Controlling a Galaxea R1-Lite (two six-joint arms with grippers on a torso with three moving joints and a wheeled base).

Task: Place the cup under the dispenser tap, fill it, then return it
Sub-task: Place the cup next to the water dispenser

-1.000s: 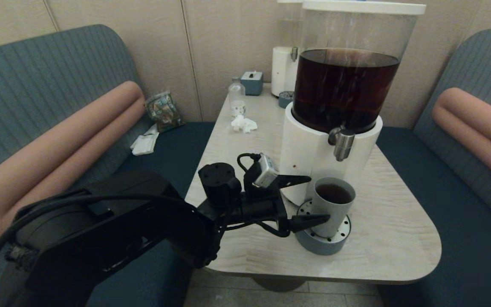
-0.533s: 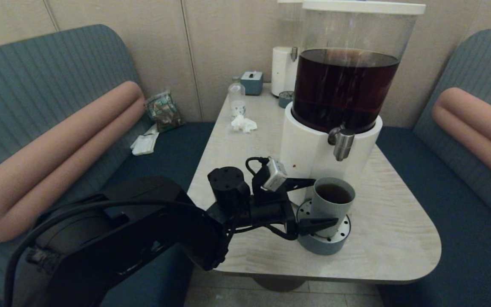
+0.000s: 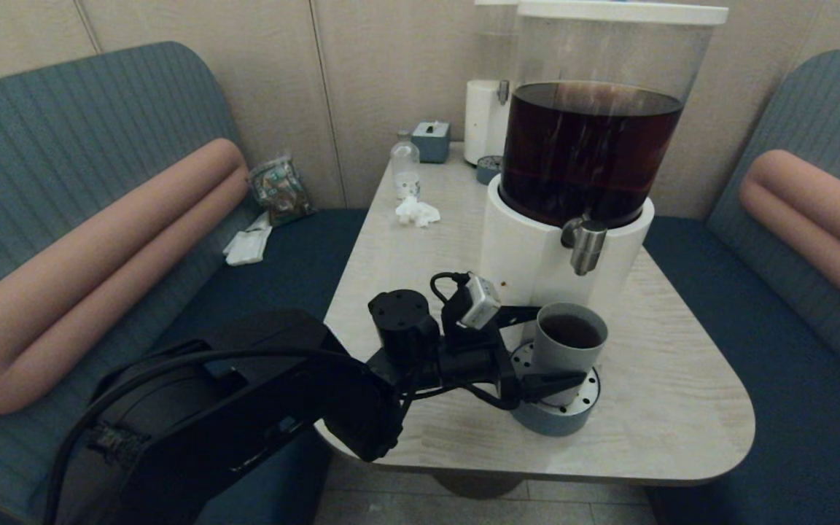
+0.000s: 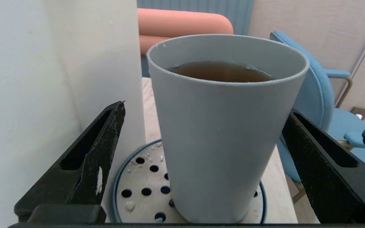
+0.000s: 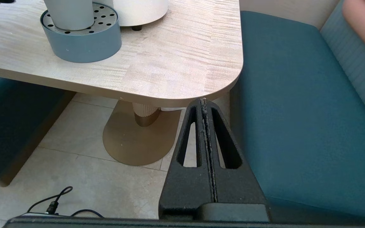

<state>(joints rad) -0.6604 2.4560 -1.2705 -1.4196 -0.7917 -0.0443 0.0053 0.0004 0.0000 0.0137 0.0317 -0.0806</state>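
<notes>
The brown liquid (image 3: 571,332) is well below the grey-blue cup's rim (image 3: 572,308), so the liquid should stay in when the robot picks up the cup and carries it.
The grey-blue cup (image 3: 569,350) stands upright on the round drip tray (image 3: 555,421), right below the steel dispenser tap (image 3: 586,248), and holds brown liquid. My left gripper (image 3: 560,345) is open with one finger on each side of the cup at mid-height. In the left wrist view the cup (image 4: 223,136) fills the space between the fingers (image 4: 103,142); a clear gap shows on the dispenser side, while the other finger lies close to the cup wall. My right gripper (image 5: 203,100) is shut on nothing, low beside the table's near right corner, out of the head view.
The big white-based dispenser (image 3: 529,255) stands just behind the cup. At the far end of the table (image 3: 668,408) are a slimmer white dispenser (image 3: 484,120), a small bottle (image 3: 405,164), a tissue box (image 3: 431,141) and a crumpled tissue (image 3: 416,211). Blue benches flank the table.
My left arm has moved to the right, bringing its open fingers around the cup. The cup has stayed on the drip tray.
</notes>
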